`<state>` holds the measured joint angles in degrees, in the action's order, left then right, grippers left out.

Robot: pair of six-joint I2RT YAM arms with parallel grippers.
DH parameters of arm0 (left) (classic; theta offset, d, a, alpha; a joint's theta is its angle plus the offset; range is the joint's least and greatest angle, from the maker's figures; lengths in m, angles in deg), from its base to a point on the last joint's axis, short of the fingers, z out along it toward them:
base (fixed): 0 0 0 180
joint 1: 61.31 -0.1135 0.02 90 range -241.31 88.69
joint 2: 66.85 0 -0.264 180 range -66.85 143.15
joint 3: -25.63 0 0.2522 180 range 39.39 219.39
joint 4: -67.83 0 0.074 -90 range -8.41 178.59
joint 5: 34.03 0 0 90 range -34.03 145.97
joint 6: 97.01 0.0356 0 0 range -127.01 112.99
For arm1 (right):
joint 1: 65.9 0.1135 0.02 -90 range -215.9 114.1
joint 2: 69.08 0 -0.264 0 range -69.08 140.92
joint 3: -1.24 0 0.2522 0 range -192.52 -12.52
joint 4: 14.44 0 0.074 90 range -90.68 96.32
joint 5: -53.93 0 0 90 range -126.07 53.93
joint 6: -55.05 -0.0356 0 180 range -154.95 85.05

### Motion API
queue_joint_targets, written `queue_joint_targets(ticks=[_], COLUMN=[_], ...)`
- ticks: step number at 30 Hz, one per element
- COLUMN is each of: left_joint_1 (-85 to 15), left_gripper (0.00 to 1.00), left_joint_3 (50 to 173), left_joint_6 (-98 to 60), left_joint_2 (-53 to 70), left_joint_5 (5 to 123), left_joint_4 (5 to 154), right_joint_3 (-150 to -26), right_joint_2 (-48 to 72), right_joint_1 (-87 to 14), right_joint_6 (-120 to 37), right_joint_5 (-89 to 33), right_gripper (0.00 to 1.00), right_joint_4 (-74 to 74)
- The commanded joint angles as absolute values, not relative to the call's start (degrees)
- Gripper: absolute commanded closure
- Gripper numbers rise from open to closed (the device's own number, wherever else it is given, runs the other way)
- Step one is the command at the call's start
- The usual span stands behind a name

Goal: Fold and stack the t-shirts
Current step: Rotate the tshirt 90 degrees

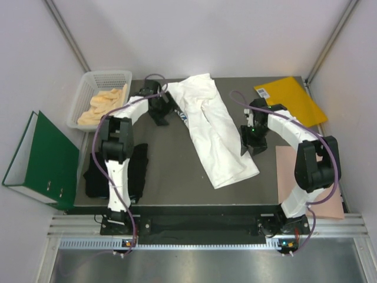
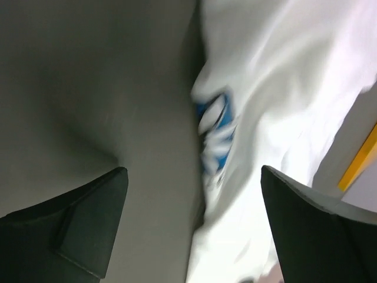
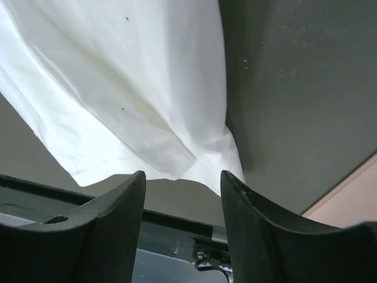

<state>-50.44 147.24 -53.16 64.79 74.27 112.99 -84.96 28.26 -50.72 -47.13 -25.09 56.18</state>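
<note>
The white t-shirt strip (image 1: 217,138) leans toward my right gripper's side. My left gripper should pull the t-shirt's near corner (image 1: 217,184) over and make the t-shirt strip straight before folding it.
The white t-shirt (image 1: 212,127) lies in a long, loosely folded strip across the middle of the table, running from the far centre to the near right. Its blue chest print (image 2: 213,112) shows in the blurred left wrist view. The black t-shirt (image 1: 134,171) lies crumpled at the near left, partly under the left arm. My left gripper (image 1: 161,119) is open and empty, hovering at the shirt's left edge (image 2: 194,177). My right gripper (image 1: 249,148) is open and empty, just right of the shirt's near end (image 3: 177,141).
A white basket (image 1: 88,88) with yellow cloth stands at the far left. A green binder (image 1: 41,159) leans off the table's left side. An orange-yellow envelope (image 1: 291,97) lies at the far right, a pink sheet (image 1: 288,165) at the near right.
</note>
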Motion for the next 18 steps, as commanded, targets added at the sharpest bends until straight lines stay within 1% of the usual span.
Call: queue_joint_targets(ticks=[1, 2, 4, 5, 7, 9, 14, 16, 18], left_joint_1=[-50.15, -49.72, -48.84, -47.09, -43.32, -40.59, -29.69, -26.35, -25.11], left_gripper=[0.01, 0.01, 0.01, 0.03, 0.04, 0.06, 0.1, 0.11, 0.12], left_joint_3=[127.87, 125.02, 118.71, 116.93, 113.33, 112.08, 110.49, 111.8, 112.95], left_joint_6=[-51.3, -51.57, -52.09, -52.18, -52.71, -53.32, -57.72, -57.2, -55.88], left_joint_2=[49.82, 48.48, 46.19, 45.75, 45.39, 46.53, 49.87, 51.89, 53.82], left_joint_5=[78.97, 82.73, 86.71, 89.69, 91.64, 94.19, 97.36, 97.28, 97.1], left_joint_4=[110.95, 110.6, 110.95, 109.99, 109.37, 108.93, 107.87, 111.45, 114.01], right_joint_3=[-90.29, -90.82, -92.75, -94.5, -96.88, -101.1, -113.03, -115.95, -118.68], right_joint_2=[28.39, 29.09, 31.29, 32.86, 34.36, 36.74, 41.65, 42.89, 44.21], right_joint_1=[-50.87, -50.87, -51.14, -51.4, -52.1, -53.15, -57.81, -59.56, -60.71], right_joint_6=[-47.34, -47.25, -47.08, -46.99, -47.08, -47.34, -47.78, -47.87, -48.39], right_joint_5=[-28.77, -28.95, -29.04, -28.95, -28.86, -27.99, -26.67, -26.23, -25.09], right_gripper=[0.46, 0.46, 0.46, 0.46, 0.46, 0.45, 0.45, 0.45, 0.45], right_joint_4=[54.43, 53.99, 52.85, 52.58, 52.14, 52.14, 53.19, 53.37, 53.19])
